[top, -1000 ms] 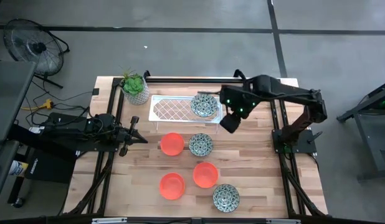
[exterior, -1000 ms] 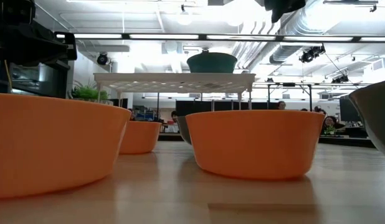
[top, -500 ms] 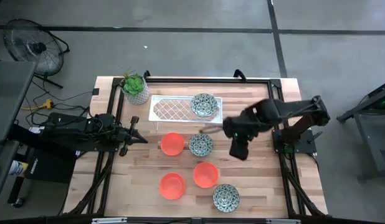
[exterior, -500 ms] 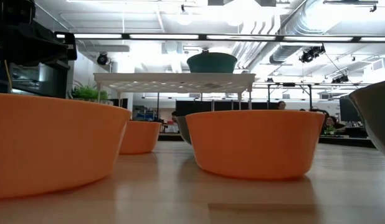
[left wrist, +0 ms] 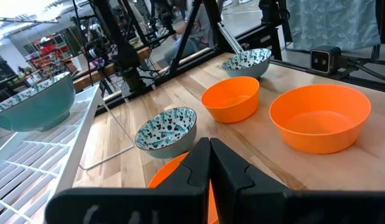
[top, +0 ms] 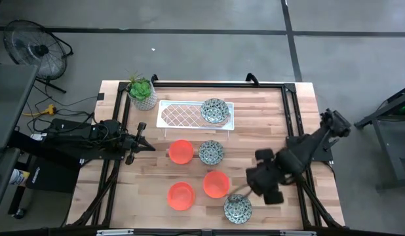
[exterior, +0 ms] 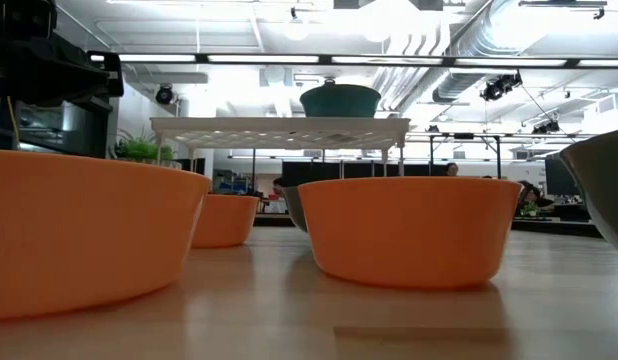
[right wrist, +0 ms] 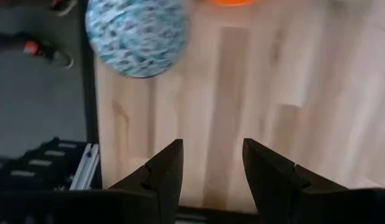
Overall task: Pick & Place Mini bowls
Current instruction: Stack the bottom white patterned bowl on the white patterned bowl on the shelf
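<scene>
The near patterned bowl [top: 238,208] is clear of the orange bowls, so my right gripper keeps going toward its free rim [top: 247,219] with open fingers until they are on either side of the bowl's rim.
Three orange mini bowls [top: 181,151] [top: 216,183] [top: 181,195] and two patterned mini bowls [top: 211,153] [top: 237,208] stand on the table. A third patterned bowl [top: 215,110] sits on the white rack [top: 183,115]. My right gripper [top: 255,189] is open above the table, just right of the near patterned bowl [right wrist: 136,37] and touching nothing. My left gripper [left wrist: 209,163] is shut. It waits at the table's left side [top: 147,145], pointing at the bowls.
A potted plant [top: 142,92] stands at the far left corner beside the rack. Bare wood lies right of the bowls [top: 261,131]. The table's near edge and a metal frame rail [right wrist: 55,165] are close to my right gripper.
My right gripper has swung from beside the rack's right end toward the near edge. It has come down beside the near patterned bowl. The bowls and my left arm have stayed where they were.
</scene>
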Available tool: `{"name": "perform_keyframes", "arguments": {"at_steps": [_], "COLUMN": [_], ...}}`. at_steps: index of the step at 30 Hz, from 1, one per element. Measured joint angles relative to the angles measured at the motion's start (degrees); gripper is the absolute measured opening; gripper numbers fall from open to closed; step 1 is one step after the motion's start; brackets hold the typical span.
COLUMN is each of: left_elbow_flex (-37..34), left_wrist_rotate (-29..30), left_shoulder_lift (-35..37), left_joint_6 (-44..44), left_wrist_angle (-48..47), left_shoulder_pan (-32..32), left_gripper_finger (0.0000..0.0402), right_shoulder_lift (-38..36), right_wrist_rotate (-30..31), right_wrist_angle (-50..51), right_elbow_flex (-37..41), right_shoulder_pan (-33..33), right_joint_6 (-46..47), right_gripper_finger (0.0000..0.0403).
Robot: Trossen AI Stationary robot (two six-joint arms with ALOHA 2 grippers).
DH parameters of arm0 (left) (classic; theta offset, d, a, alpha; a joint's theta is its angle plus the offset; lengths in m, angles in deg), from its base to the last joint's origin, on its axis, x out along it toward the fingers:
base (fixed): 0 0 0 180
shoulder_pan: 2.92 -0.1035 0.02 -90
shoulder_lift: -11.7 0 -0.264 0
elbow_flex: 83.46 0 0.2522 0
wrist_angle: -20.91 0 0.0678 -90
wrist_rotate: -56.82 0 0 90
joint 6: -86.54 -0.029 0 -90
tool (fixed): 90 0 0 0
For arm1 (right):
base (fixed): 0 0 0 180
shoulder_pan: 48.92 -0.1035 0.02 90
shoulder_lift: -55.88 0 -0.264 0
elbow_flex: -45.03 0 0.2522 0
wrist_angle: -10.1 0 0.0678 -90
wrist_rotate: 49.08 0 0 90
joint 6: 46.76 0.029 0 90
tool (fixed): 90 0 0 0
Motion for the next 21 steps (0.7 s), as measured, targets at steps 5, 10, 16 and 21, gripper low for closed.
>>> {"name": "perform_keyframes", "arguments": {"at_steps": [5,10,16,21], "left_elbow_flex": [0.0,0.0,0.0,0.0], "left_wrist_rotate": [0.0,0.0,0.0,0.0], "left_shoulder_lift": [0.0,0.0,0.0,0.0], "left_joint_6": [0.0,0.0,0.0,0.0], "left_wrist_angle": [0.0,0.0,0.0,0.0], "left_shoulder_pan": [0.0,0.0,0.0,0.0], "left_gripper_finger": [0.0000,0.0000,0.0000,0.0000], "right_shoulder_lift": [0.0,0.0,0.3,3.1], "right_wrist_rotate": [-1.9,-3.8,-4.9,-3.2], "right_wrist_angle": [-11.5,-22.8,-33.3,-36.8], "right_elbow_flex": [6.6,12.7,19.4,20.4], "right_shoulder_pan": [-4.4,-7.4,-10.3,-11.4], "right_joint_6": [-2.9,-6.1,-11.6,-19.2], "right_gripper_finger": [0.0153,0.0153,0.0153,0.0153]}}
